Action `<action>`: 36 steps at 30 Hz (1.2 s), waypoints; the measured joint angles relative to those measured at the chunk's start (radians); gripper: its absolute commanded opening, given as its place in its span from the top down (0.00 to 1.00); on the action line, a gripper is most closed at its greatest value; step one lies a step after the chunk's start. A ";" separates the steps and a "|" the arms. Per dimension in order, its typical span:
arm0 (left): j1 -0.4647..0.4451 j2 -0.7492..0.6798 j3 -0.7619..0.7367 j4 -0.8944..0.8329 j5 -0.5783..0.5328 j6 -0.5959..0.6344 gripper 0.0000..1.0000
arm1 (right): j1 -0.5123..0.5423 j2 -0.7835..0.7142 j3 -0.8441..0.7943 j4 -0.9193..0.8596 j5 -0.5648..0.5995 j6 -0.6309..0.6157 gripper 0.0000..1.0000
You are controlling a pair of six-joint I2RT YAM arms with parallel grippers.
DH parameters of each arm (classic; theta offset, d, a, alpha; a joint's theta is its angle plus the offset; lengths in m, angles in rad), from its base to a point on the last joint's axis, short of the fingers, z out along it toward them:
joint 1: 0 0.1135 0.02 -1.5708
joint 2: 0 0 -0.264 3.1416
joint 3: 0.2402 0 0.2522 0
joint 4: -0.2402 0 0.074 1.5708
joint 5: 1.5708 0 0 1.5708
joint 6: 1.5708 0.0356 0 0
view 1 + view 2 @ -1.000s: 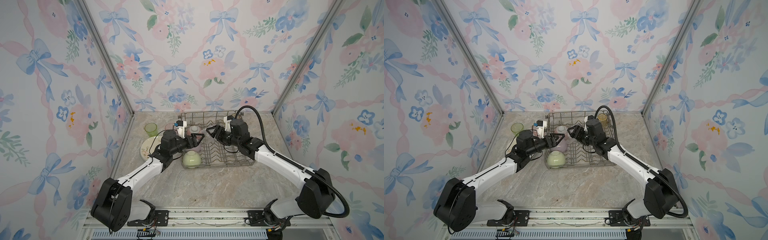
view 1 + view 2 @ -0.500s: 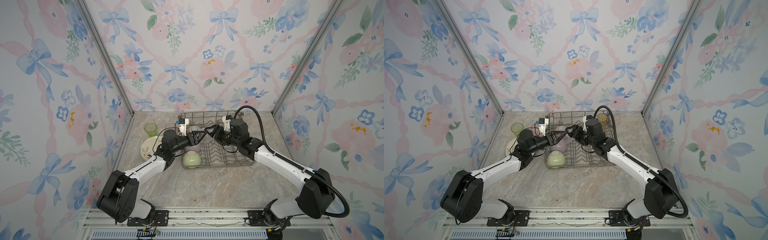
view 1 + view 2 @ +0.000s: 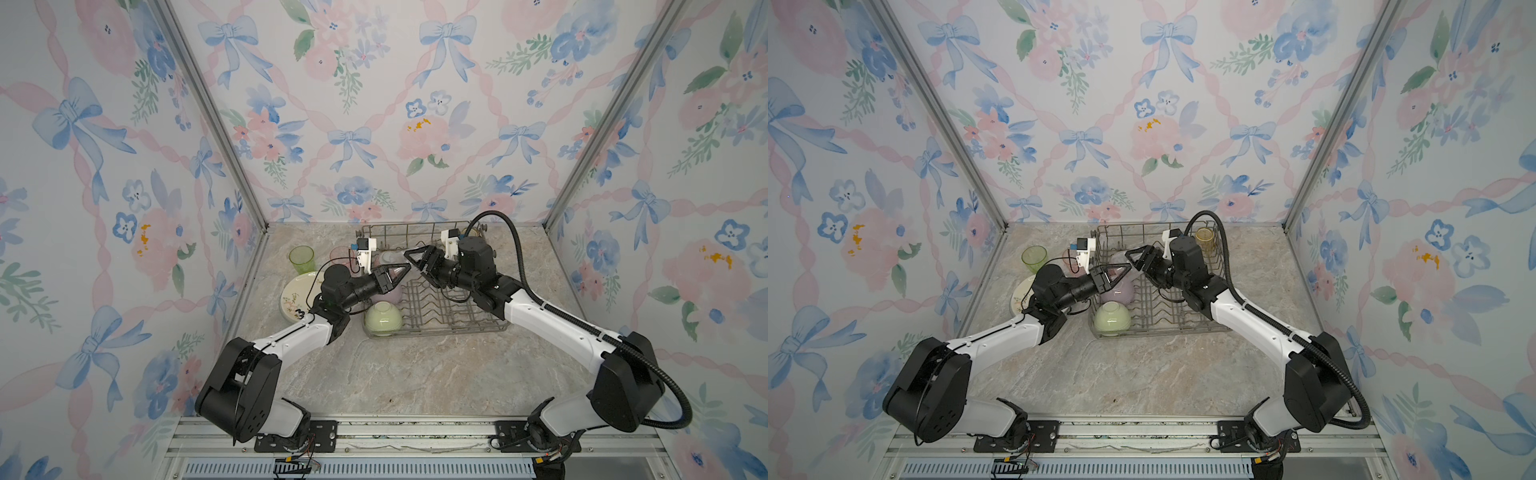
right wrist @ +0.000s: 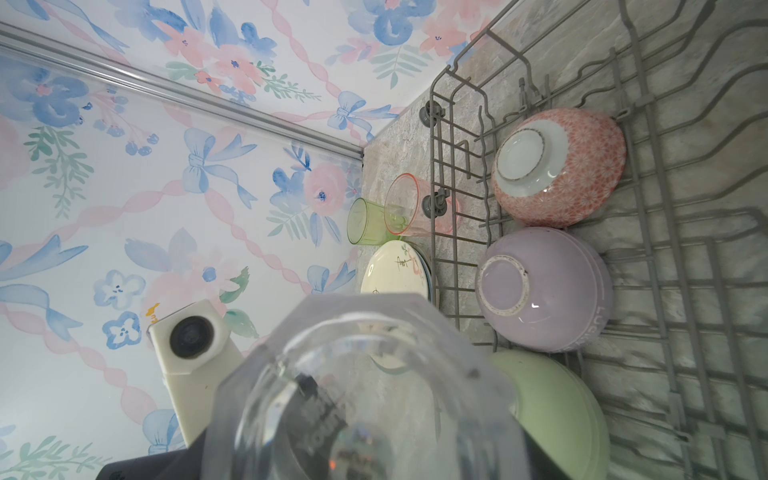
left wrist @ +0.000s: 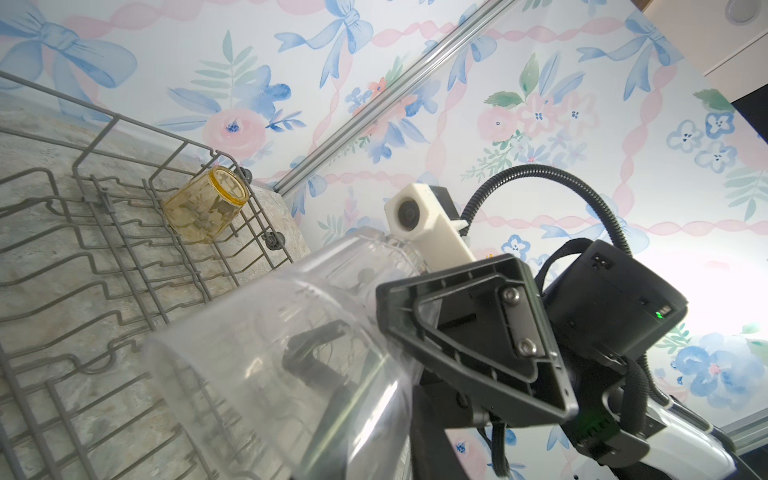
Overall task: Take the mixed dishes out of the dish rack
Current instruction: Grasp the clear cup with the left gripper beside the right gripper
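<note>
The clear cup is held by my right gripper only, with my left gripper's fingers still open around its rim, so my left gripper should close next, before my right gripper opens and moves off its base (image 4: 366, 376).
A clear tumbler (image 5: 291, 332) hangs on its side above the dish rack (image 3: 457, 326), between my two grippers. My right gripper (image 3: 412, 255) is shut on its base end, one finger (image 5: 478, 332) pressed to the wall. My left gripper (image 3: 405, 268) meets it from the opposite side. It is still open around the tumbler's rim, with one finger inside the glass. In the rack lie a pink bowl (image 4: 573, 174), a lilac bowl (image 4: 552, 291) and a green bowl (image 3: 383, 318), all upside down. A yellow tumbler (image 5: 208, 203) sits in the rack's far corner.
Left of the rack on the marble top stand a green tumbler (image 3: 301, 258) and a pink tumbler (image 4: 411, 208). A stack of plates (image 3: 297, 297) lies in front of them. Papered walls close in the back and both sides.
My left gripper has reached forward to the clear tumbler in the right gripper and its jaws are still open around the rim. The right arm has moved slightly to the left.
</note>
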 measured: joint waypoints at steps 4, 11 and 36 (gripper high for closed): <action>0.000 0.000 -0.002 0.016 0.000 -0.004 0.85 | 0.000 0.002 0.000 0.014 -0.002 0.016 0.47; -0.002 -0.003 -0.009 0.053 0.006 -0.011 1.00 | 0.000 0.002 0.000 0.034 -0.005 0.035 0.45; -0.023 -0.105 -0.008 -0.206 -0.131 0.130 1.00 | 0.020 0.002 0.000 -0.003 -0.005 -0.008 0.03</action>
